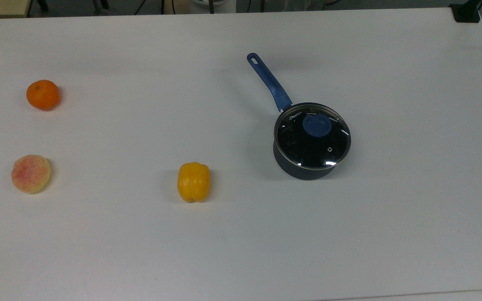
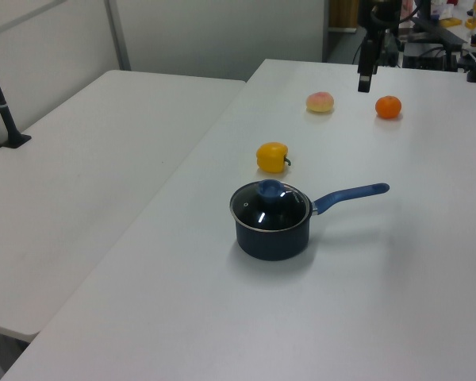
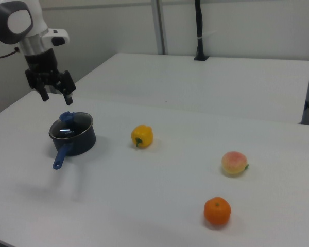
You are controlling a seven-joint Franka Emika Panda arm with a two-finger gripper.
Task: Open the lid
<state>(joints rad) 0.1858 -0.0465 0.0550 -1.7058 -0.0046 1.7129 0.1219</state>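
The metal rim [image 2: 272,230] is just resting over the saucepan's top edge. The lid [image 2: 259,208] will come off in one piece and leave the saucepan standing when I lift the lid's knob.
The lid [image 1: 313,144], clear glass with a metal rim and a blue knob [image 1: 316,125], sits closed on the dark saucepan [image 1: 303,169], whose blue handle [image 1: 268,81] points toward the top view's upper left. The left view also shows the lid [image 2: 270,208], and so does the right view, lid [image 3: 71,126]. My gripper [image 3: 56,99] hangs open in the air above the pan in the right view, apart from the knob [image 3: 67,116], with nothing between its fingers. In the left view the gripper [image 2: 365,79] hangs over the table's far end.
A yellow pepper [image 1: 193,182] lies to the top view's left of the pan. Farther to the top view's left are a peach [image 1: 30,173] and an orange [image 1: 42,95]. A second white table [image 2: 87,159] adjoins on the left view's left.
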